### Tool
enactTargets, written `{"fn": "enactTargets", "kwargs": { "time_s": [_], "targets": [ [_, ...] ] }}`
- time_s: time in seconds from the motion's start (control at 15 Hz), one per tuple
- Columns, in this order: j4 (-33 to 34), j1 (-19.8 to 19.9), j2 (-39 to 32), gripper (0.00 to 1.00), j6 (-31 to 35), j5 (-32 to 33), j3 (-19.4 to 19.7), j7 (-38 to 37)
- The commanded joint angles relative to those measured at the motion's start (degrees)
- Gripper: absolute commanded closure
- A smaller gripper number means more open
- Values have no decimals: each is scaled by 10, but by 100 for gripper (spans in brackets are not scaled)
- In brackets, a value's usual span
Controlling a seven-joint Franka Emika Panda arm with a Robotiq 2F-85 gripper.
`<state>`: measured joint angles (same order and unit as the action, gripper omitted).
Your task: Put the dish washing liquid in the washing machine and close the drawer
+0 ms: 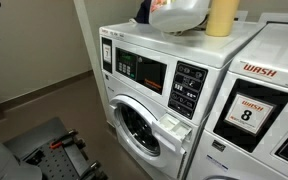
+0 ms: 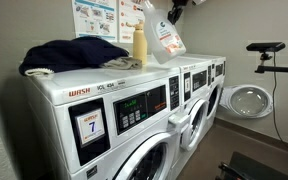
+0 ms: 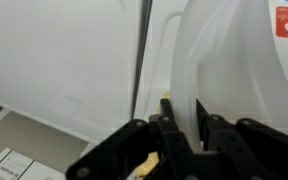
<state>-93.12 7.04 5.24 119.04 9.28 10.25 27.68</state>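
The jug's base [image 2: 171, 55] slants above the machine top, so next my gripper turns the jug upright and stands it on the washing machine [image 2: 162, 65] before closing the drawer.
The laundry detergent is a white jug with an orange label, seen in both exterior views [image 1: 180, 12] [image 2: 167, 38]. My gripper [image 2: 174, 9] is shut on its handle and holds it up above the top of the washing machine [image 1: 144, 75]. In the wrist view my gripper's black fingers [image 3: 184, 122] clamp the jug's translucent white handle [image 3: 187, 80], with the orange label at the top right. The machine's detergent drawer [image 1: 175, 127] [image 2: 179, 120] stands pulled open on the front, below and apart from the jug.
A yellow bottle [image 1: 221, 15] [image 2: 139, 45] stands on the machine top beside the jug. A dark blue cloth [image 2: 69, 55] lies on the same machine. Another machine's round door [image 2: 248, 100] hangs open further back. A black cart [image 1: 49, 145] stands on the floor.
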Motion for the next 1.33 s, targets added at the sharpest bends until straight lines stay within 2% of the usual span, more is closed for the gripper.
{"fn": "enactTargets", "kwargs": {
  "time_s": [0.0, 0.4, 0.73, 1.0, 1.27],
  "targets": [
    [-29, 0, 25, 90, 105, -28, -2, -11],
    [-172, -1, 105, 91, 258, -89, 11, 0],
    [-281, 0, 170, 91, 346, -79, 39, 1],
    [-331, 4, 189, 92, 400, -65, 60, -9],
    [-352, 5, 179, 93, 445, -63, 76, -13]
  ]
}}
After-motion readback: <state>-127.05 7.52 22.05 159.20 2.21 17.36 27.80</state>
